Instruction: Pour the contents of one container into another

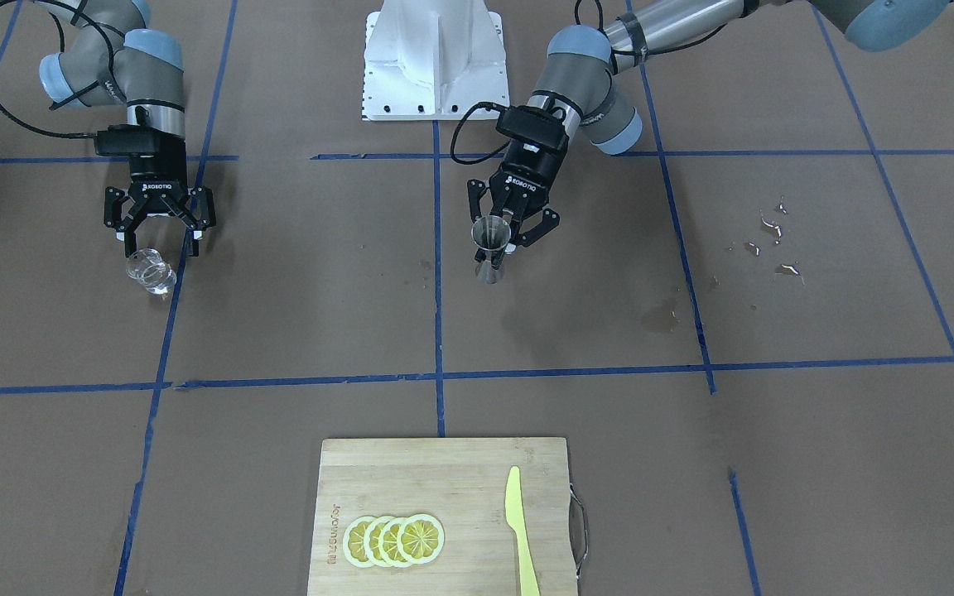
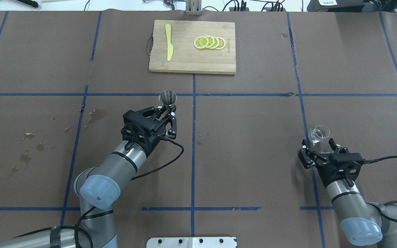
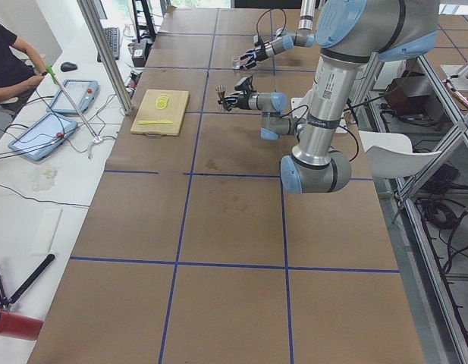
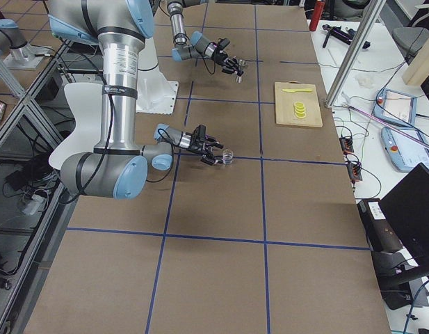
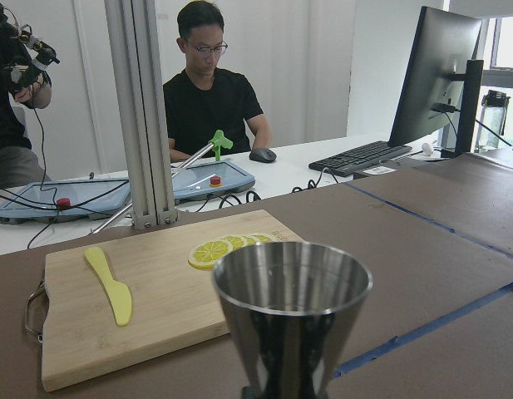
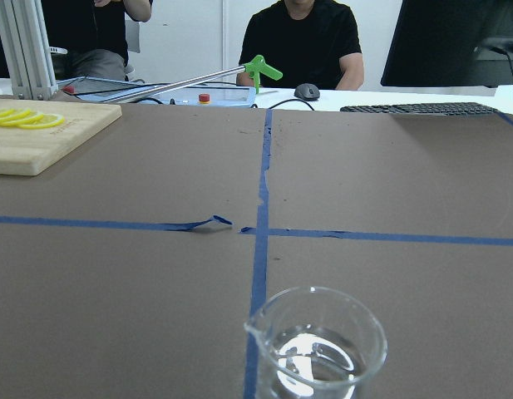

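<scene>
My gripper will spill some drops from the glass cup (image 1: 151, 271) when I pour, because the steel jigger's opening (image 1: 490, 232) is narrow and wet spots show on the paper.
The steel jigger (image 1: 490, 251) is held upright in the air near the table's middle, just left of the centre blue tape line in the overhead view (image 2: 168, 99). My left gripper (image 1: 500, 240) is shut on the jigger around its waist. The jigger's upper cone shows low in the middle of the left wrist view (image 5: 291, 307). The clear glass cup (image 1: 151, 272) holds a little clear liquid and sits on the paper on the right side (image 2: 319, 133). My right gripper (image 2: 318, 145) is open just behind the cup, apart from it. The cup shows low in the right wrist view (image 6: 316, 353).
A bamboo cutting board (image 2: 191, 62) lies at the far edge with lemon slices (image 2: 210, 42) and a yellow knife (image 2: 169, 46). Wet spots (image 2: 29, 148) mark the paper on the left. The white robot base (image 1: 434, 62) is on the near side.
</scene>
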Available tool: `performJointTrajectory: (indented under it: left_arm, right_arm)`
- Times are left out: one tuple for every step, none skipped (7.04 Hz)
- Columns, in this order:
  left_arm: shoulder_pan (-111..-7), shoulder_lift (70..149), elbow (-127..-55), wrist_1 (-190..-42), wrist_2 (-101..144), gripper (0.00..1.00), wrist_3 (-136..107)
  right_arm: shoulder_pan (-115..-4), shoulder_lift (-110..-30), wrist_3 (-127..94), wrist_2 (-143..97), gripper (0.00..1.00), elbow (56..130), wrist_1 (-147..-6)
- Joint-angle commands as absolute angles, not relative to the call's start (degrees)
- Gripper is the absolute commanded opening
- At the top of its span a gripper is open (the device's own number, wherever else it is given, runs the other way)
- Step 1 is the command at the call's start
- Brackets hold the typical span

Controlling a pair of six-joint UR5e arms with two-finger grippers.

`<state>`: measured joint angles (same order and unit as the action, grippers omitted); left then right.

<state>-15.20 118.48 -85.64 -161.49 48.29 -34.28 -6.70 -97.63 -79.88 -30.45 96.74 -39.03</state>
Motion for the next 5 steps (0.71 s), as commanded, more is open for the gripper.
performJointTrajectory:
  left_arm:
    - [-15.21,118.48,-85.52,-161.46,48.25,0.0,-34.28]
    - [-15.21,118.48,-85.52,-161.46,48.25,0.0,-34.28]
    - [-15.21,118.48,-85.43,-161.37,48.34,0.0,-34.28]
    - [-15.21,118.48,-85.52,-161.37,48.34,0.0,-34.19]
    - [-15.21,118.39,-85.43,-161.37,48.25,0.0,-34.19]
  right_arm:
    - [-7.73,-96.6,-79.19,-30.58,0.95,96.42,-39.11]
    - [-8.26,-96.16,-79.1,-30.76,0.95,95.72,-39.11]
    - [-8.61,-96.07,-79.1,-30.94,0.95,95.36,-39.11]
    - [-8.7,-95.98,-79.1,-31.02,0.95,95.27,-39.11]
    - [-8.88,-95.89,-79.1,-31.63,0.95,95.27,-39.11]
